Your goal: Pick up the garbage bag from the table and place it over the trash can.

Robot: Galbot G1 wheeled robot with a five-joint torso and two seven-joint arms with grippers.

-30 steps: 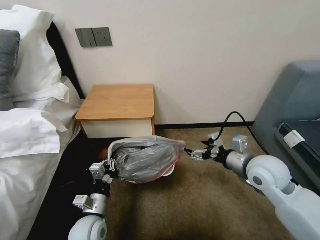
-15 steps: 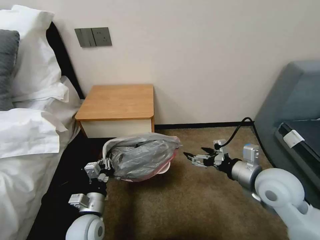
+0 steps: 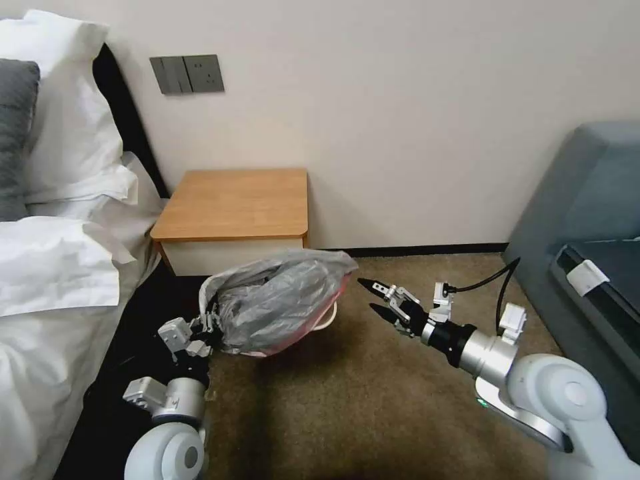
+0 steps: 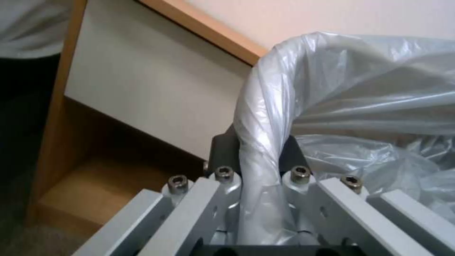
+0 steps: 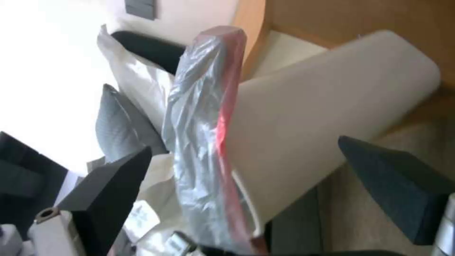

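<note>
Loose grey film (image 3: 247,311) hangs down in the trash can's opening, so the garbage bag (image 3: 300,292) will go down deeper and cover the trash can's sides when I push it down.
The garbage bag (image 3: 277,303), crinkled grey film with a pinkish-red rim, lies draped over the top of the beige trash can (image 3: 328,321), held up above the carpet in front of the table (image 3: 233,203). My left gripper (image 3: 207,327) is at the bag's left end, shut on the bag-covered rim of the trash can (image 4: 261,142). My right gripper (image 3: 370,297) hangs open just right of the bag, not touching it. From the right wrist, the garbage bag (image 5: 204,124) covers the top end of the trash can (image 5: 332,103), with the open right gripper (image 5: 244,145) facing it.
A bed with white linen (image 3: 60,267) fills the left side. A grey sofa (image 3: 587,200) stands at the right, with a black cable (image 3: 480,285) trailing from my right wrist. Brown carpet (image 3: 373,413) lies open in front.
My right gripper came away from the bag's right rim, opened, and its arm dropped lower and to the right. My left gripper drifted slightly left with the bag.
</note>
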